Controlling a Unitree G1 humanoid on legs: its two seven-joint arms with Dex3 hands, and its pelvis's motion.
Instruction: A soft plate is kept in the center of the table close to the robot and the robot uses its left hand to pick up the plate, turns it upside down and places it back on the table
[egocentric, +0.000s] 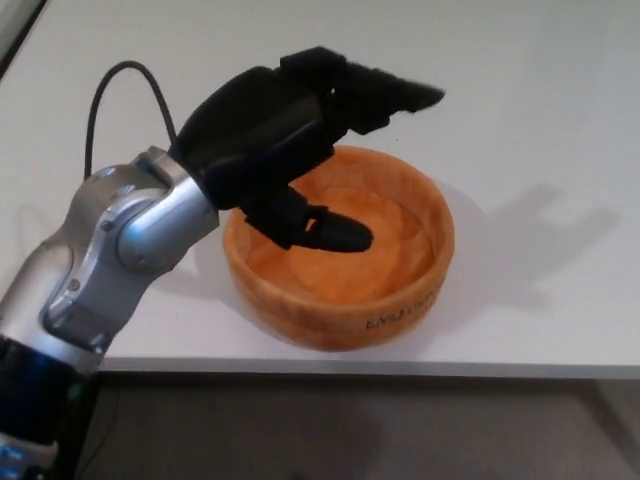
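Observation:
The soft plate (350, 275) will keep its round shape when the robot turns it upside down, because thick walls (330, 322) rise evenly all around.
An orange soft plate (380, 290), shaped like a shallow bowl with raised walls, sits upright near the table's front edge, with dark lettering on its front wall. My left hand (290, 150) hovers over its left and far rim, open. Its thumb (335, 233) points over the plate's inside while the two fingers (395, 95) stretch out above the far rim. The thumb does not touch the plate. The silver forearm (120, 245) comes in from the lower left. My right hand does not show.
The white table (520, 120) stretches back and to the right behind the plate. Its front edge (500, 368) runs just below the plate, with dark floor beneath. A black cable (110, 90) loops off the forearm.

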